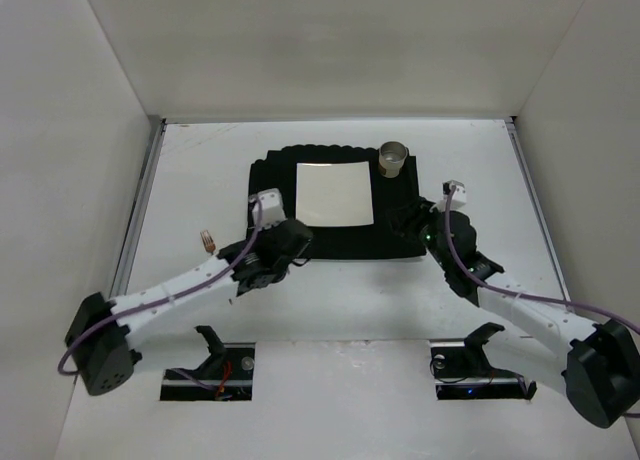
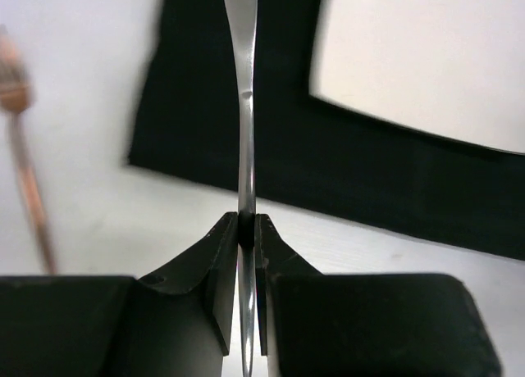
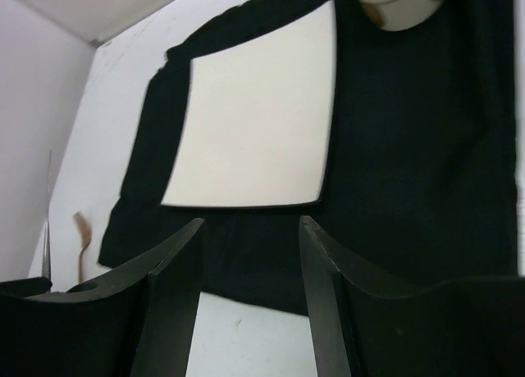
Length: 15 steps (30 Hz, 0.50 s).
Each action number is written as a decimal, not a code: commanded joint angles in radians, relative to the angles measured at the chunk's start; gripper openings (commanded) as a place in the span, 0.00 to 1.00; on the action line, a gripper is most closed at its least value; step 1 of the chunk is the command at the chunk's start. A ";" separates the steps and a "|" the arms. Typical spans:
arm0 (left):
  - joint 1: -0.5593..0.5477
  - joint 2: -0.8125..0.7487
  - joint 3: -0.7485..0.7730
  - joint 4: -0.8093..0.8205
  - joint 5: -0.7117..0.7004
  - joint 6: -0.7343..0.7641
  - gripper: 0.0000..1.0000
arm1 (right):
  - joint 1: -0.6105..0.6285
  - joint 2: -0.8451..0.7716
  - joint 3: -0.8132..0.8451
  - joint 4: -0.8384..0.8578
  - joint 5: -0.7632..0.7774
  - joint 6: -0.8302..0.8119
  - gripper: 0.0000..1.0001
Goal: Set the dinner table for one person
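Next, my right gripper moves away before my left gripper puts the silver utensil (image 2: 245, 131) down on the part of the placemat (image 1: 391, 202) beside the plate, because my right gripper is hovering over that spot.
The white dinner table (image 1: 200, 170) carries a black placemat (image 1: 270, 180) with a white square plate (image 1: 335, 193) on it and a metal cup (image 1: 394, 158) at its far right corner. My left gripper (image 1: 290, 242) (image 2: 248, 221) hovers at the placemat's near left corner, shut on a thin silver utensil (image 2: 243, 82) that I see edge-on, pointing away over the mat. My right gripper (image 1: 405, 220) (image 3: 250, 221) is open and holds nothing, above the placemat's (image 3: 394, 147) near right edge. The plate (image 3: 254, 123) and cup (image 3: 394, 4) lie ahead of it.
A copper-coloured utensil (image 1: 207, 242) (image 2: 25, 147) (image 3: 80, 233) lies on the bare table left of the placemat. Metal rails (image 1: 140, 210) run along the table's sides, and white walls enclose it on three sides.
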 commanded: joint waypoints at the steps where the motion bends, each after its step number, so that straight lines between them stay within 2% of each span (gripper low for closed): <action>1: -0.048 0.159 0.111 0.246 0.065 0.145 0.02 | -0.045 -0.019 -0.002 -0.008 0.095 0.007 0.55; 3: -0.072 0.283 0.188 0.382 0.131 0.178 0.02 | -0.086 -0.040 -0.006 -0.056 0.158 0.017 0.54; 5: -0.083 0.394 0.281 0.441 0.172 0.195 0.02 | -0.123 -0.066 -0.025 -0.073 0.219 0.045 0.52; 7: -0.092 0.497 0.376 0.482 0.202 0.218 0.02 | -0.165 -0.103 -0.042 -0.094 0.243 0.068 0.43; 9: -0.100 0.595 0.473 0.507 0.225 0.230 0.02 | -0.194 -0.138 -0.051 -0.114 0.241 0.082 0.26; 11: -0.103 0.694 0.576 0.512 0.249 0.235 0.02 | -0.208 -0.155 -0.065 -0.113 0.250 0.091 0.16; 15: -0.092 0.857 0.723 0.506 0.269 0.215 0.02 | -0.235 -0.160 -0.069 -0.116 0.211 0.113 0.15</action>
